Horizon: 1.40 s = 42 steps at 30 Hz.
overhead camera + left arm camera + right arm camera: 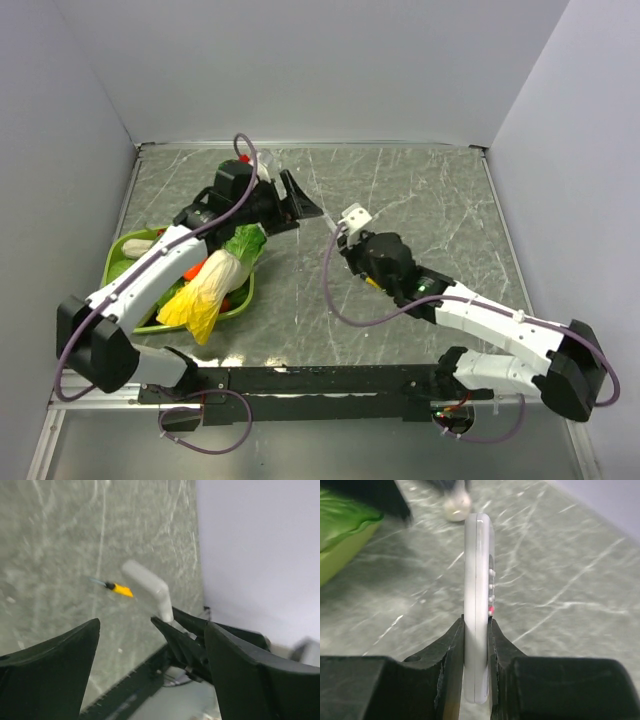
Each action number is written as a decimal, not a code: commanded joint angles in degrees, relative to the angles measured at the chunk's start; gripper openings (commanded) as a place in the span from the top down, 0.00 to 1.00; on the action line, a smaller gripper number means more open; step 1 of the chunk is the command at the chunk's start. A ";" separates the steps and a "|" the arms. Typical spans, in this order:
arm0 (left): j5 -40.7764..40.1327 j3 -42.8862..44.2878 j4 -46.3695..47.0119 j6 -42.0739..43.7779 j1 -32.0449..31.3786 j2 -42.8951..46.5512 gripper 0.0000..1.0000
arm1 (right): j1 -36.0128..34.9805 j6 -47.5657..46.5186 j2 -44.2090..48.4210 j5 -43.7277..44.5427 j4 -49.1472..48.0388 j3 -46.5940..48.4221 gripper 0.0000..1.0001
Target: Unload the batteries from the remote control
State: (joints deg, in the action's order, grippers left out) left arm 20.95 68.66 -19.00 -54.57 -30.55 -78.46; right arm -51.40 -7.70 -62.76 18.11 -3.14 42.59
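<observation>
My left gripper should grip the remote control edge-on deep in my right gripper by its loose end, so that my right gripper can take hold of the other end again.
My right gripper is shut on the slim white remote control and holds it above the table. In the right wrist view the remote stands edge-on between my fingers, buttons facing right. My left gripper is open and empty, just left of the remote and apart from it. In the left wrist view the remote sticks up from the right gripper's dark fingers, between my own wide-open fingers. A yellow-orange pen-like tool lies on the table beyond. No batteries show.
A green tray with cabbage and other vegetables sits at the left under my left arm. The yellow-orange tool lies partly under my right arm. Grey walls close in on three sides of the marbled table.
</observation>
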 commanded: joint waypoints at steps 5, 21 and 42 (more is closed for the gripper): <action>-2.25 2.19 2.28 29.13 2.16 8.38 0.17 | 12.97 13.85 7.30 -38.30 6.11 -1.46 1.00; 29.11 -3.38 1.28 49.90 0.67 10.70 0.13 | 25.56 26.17 9.84 -81.13 -1.80 -4.01 1.00; 38.90 -3.01 0.11 47.54 -1.80 4.02 0.17 | 27.14 26.68 11.17 -84.55 -1.34 -2.95 1.00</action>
State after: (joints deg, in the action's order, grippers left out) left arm 57.56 64.42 -19.18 -7.27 -31.18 -72.88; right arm -24.71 17.23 -52.18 -63.29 0.97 38.98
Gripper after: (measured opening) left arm 0.853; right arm 0.265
